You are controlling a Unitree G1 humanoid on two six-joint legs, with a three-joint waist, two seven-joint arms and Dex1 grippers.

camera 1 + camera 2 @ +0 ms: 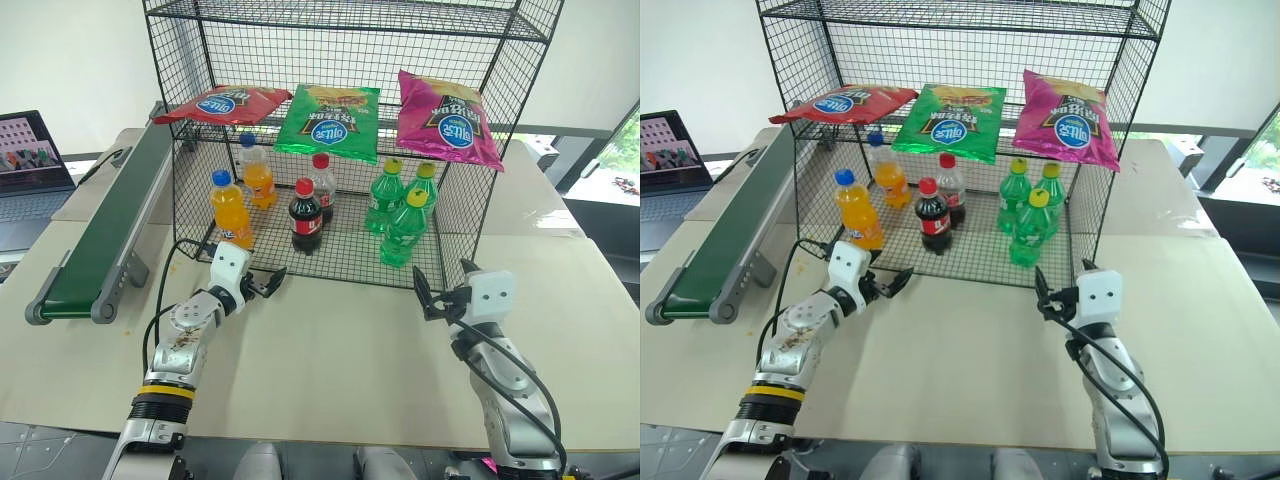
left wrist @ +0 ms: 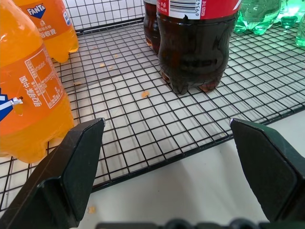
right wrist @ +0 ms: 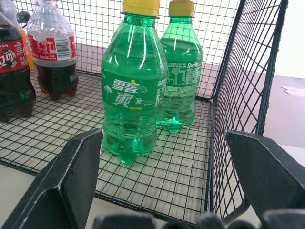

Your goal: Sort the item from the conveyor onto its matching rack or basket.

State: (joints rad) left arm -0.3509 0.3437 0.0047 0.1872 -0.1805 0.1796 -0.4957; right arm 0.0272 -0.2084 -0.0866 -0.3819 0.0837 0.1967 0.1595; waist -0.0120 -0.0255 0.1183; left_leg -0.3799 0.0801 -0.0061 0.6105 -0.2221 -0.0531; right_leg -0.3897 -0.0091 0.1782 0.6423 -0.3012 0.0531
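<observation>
My gripper will carry the green bag by its near edge, and the bag will stay spread out because it bulges full behind that edge.
The shiny green bag lies on the black wire rack's middle shelf, between a red bag and a magenta bag. The dark-green conveyor runs along the left, its belt bare. My left gripper is open and empty, level at the front edge of the rack's bottom shelf, close to an orange soda bottle. My right gripper is open and empty too, in front of the rack's right front corner, facing the green bottles.
The bottom shelf holds two orange soda bottles, two cola bottles and three green bottles. A laptop stands at the far left. The beige table spreads out in front of the rack.
</observation>
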